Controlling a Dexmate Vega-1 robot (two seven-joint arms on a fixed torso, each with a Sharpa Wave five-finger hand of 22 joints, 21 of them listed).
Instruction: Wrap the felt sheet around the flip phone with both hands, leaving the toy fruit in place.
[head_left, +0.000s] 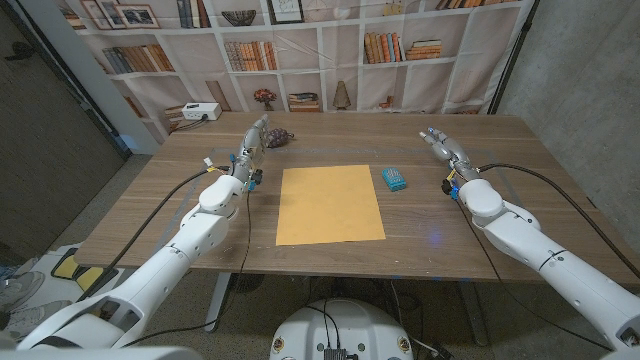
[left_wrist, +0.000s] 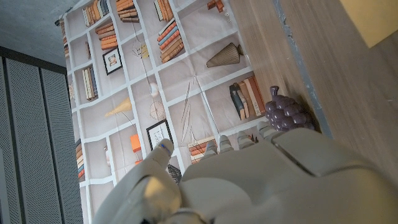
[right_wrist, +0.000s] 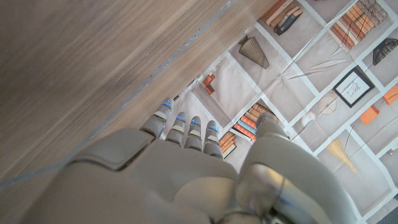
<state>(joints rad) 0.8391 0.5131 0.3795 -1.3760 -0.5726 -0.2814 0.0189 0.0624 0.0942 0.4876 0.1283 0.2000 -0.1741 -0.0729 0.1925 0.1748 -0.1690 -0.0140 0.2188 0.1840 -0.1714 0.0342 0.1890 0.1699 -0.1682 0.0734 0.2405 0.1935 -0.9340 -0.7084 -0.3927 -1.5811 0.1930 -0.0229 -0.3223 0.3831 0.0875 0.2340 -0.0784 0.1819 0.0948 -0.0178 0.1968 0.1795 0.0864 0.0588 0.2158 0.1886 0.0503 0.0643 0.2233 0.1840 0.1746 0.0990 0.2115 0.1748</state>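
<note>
The felt sheet (head_left: 330, 205) will move and turn when I handle it, because its edges (head_left: 331, 242) lie free on the wood.
A yellow felt sheet (head_left: 330, 204) lies flat in the middle of the table, and one corner of the felt sheet (left_wrist: 373, 18) shows in the left wrist view. A small teal flip phone (head_left: 394, 178) lies closed on the wood just off the sheet's right edge, near its far corner. The purple toy grapes (head_left: 277, 138) sit at the back, left of centre, also seen as the grapes (left_wrist: 287, 114) beyond my left fingers. My left hand (head_left: 252, 140) (left_wrist: 249, 180) stands left of the sheet, fingers stretched, holding nothing, close beside the grapes. My right hand (head_left: 440, 143) (right_wrist: 186, 168) is right of the phone, fingers apart and empty.
A white box (head_left: 200, 112) stands at the table's (head_left: 480, 230) back left corner. Behind the table hangs a printed bookshelf backdrop (head_left: 330, 50). Bare wood runs along both sides of the sheet and in front of it.
</note>
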